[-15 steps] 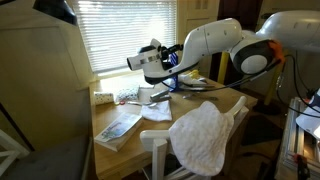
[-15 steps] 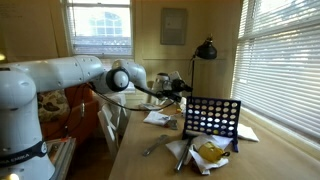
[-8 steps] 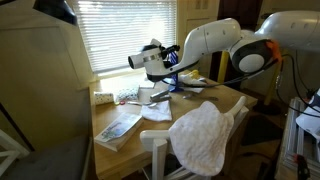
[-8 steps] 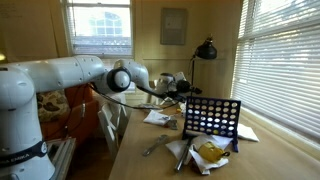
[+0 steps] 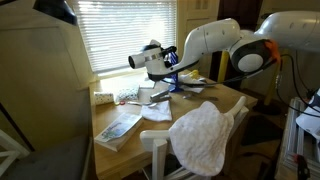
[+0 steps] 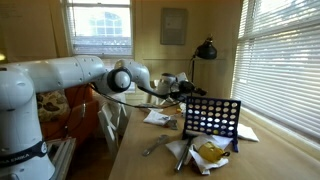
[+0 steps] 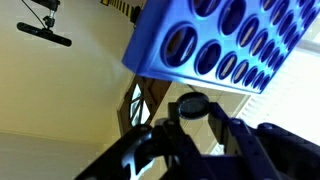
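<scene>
I should move my gripper back from the grid before I line up the disc, because the disc is at close range, just outside the blue grid's edge (image 7: 190,78).
A blue upright game grid (image 6: 211,116) with rows of round holes stands on the wooden table (image 6: 150,165). In the wrist view the grid (image 7: 230,40) fills the upper right, close to the camera. My gripper (image 7: 192,112) is shut on a small dark round disc (image 7: 191,103) held between the fingertips, just below the grid's edge in that view. In an exterior view the gripper (image 6: 186,88) hovers at the grid's top left corner. In an exterior view the gripper (image 5: 170,68) is partly hidden by the wrist and arm.
A white cloth (image 5: 200,135) hangs over a chair back at the table's near edge. A book (image 5: 118,125) and papers (image 6: 160,117) lie on the table. A bag of yellow pieces (image 6: 210,152) sits before the grid. A black desk lamp (image 6: 205,48) stands behind it.
The gripper has edged slightly closer to the grid's top with the disc still held. Nothing else has moved.
</scene>
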`<state>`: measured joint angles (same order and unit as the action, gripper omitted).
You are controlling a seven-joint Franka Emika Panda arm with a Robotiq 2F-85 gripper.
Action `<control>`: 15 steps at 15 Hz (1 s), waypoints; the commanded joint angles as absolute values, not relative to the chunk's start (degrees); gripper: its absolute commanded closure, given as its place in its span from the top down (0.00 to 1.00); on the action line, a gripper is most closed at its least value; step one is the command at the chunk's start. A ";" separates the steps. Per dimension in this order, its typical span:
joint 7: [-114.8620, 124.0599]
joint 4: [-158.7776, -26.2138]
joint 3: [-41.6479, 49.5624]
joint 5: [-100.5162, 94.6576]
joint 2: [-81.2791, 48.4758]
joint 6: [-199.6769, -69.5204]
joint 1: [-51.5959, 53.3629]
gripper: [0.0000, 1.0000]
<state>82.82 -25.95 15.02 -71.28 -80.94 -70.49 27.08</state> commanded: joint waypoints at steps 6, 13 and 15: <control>85.32 -25.14 15.01 -69.39 -81.22 -64.65 26.09 0.10; 85.11 -25.06 14.38 -69.77 -81.07 -66.69 25.90 0.10; 84.84 -25.07 14.39 -70.00 -81.18 -68.52 26.41 0.10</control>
